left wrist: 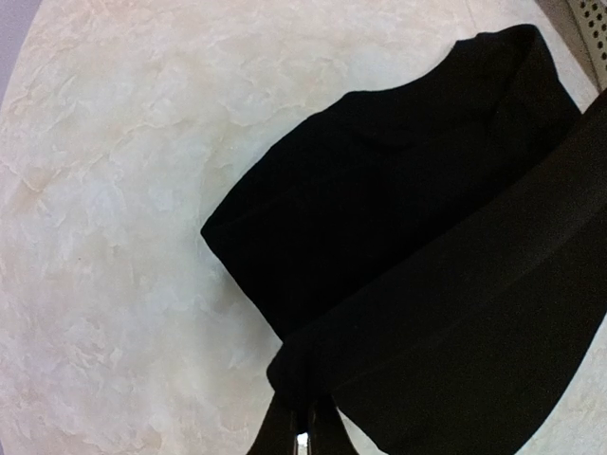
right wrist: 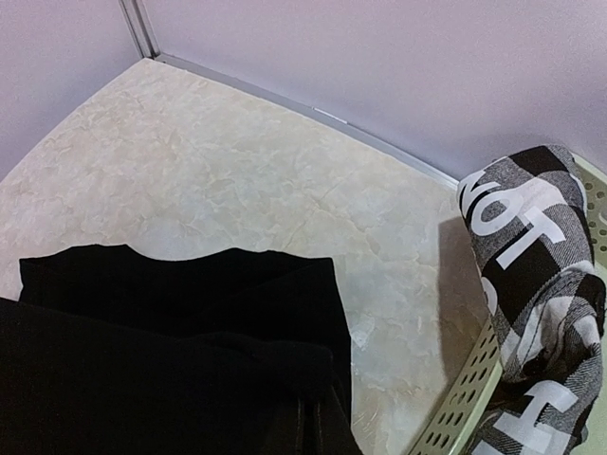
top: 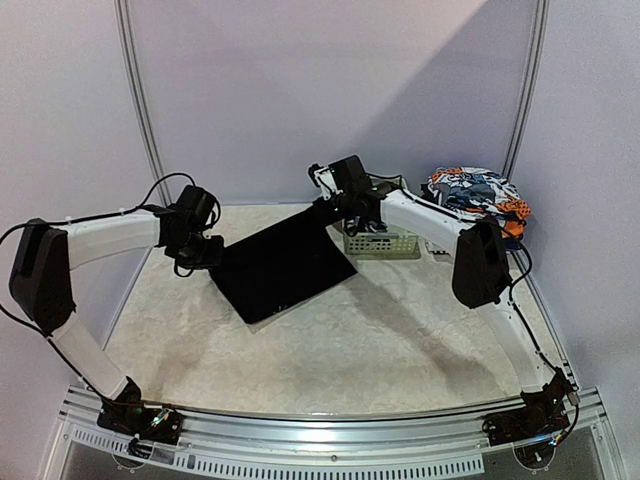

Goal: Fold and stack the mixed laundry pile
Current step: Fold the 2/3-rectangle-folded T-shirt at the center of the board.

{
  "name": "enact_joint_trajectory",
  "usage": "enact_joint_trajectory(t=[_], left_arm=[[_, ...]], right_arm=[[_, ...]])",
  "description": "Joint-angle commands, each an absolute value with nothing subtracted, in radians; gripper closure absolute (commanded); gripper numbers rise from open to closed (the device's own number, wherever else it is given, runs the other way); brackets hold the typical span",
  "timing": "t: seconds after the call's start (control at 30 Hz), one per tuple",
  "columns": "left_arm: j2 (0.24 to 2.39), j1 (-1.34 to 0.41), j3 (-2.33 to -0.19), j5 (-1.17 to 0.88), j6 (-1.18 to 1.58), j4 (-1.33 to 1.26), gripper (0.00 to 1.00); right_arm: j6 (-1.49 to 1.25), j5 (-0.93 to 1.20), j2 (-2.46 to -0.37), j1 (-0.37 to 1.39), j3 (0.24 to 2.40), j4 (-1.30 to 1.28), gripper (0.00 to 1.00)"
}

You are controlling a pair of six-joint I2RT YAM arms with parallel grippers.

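Observation:
I can see the black cloth's held edge (left wrist: 427,254) stretched tight and parallel to the lower layer's edge, so I should go on moving my left gripper to that layer's corner (left wrist: 207,232) before I let go there.
A large black cloth (top: 285,265) with a small blue print lies spread in the middle of the table between my two arms. My left gripper (top: 208,254) is shut on its left corner; in the left wrist view the fingertips (left wrist: 305,431) pinch a bunched edge of the black cloth (left wrist: 427,284), and a held layer hangs over a lower one. My right gripper (top: 345,212) is shut on the far right corner of the black cloth (right wrist: 171,351), with the jaws (right wrist: 322,427) buried in the fabric. A black-and-white checked shirt (right wrist: 536,284) with white lettering hangs over the basket rim.
The pale green slotted basket (top: 385,243) stands just right of the cloth, behind my right arm, with its rim (right wrist: 465,398) close to my right gripper. Orange-blue-white printed pieces (top: 478,192) are heaped at the back right. Walls close the back and sides.

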State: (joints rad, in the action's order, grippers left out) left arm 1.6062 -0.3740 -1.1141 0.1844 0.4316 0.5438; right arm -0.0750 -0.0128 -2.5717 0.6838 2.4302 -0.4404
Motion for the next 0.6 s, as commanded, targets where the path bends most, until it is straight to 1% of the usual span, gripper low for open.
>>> enact_joint_trajectory(t=[0.0,0.43,0.57], left_arm=[[1.654,-0.339,-1.139,0.208,0.413,0.523,1.0],[1.782,-0.296,-1.174,0.202,0.395,0.451,1.0],[1.825,-0.284,-1.196,0.213,0.394,0.437,1.0]], right_arm=[[-0.057,-0.031,-2.61,0.657,2.459,-0.367,1.0],[-0.034,-0.031,-2.66,0.658,2.459,-0.289,0.97],[-0.025,-0.033,-2.675,0.657,2.459,-0.245,0.94]])
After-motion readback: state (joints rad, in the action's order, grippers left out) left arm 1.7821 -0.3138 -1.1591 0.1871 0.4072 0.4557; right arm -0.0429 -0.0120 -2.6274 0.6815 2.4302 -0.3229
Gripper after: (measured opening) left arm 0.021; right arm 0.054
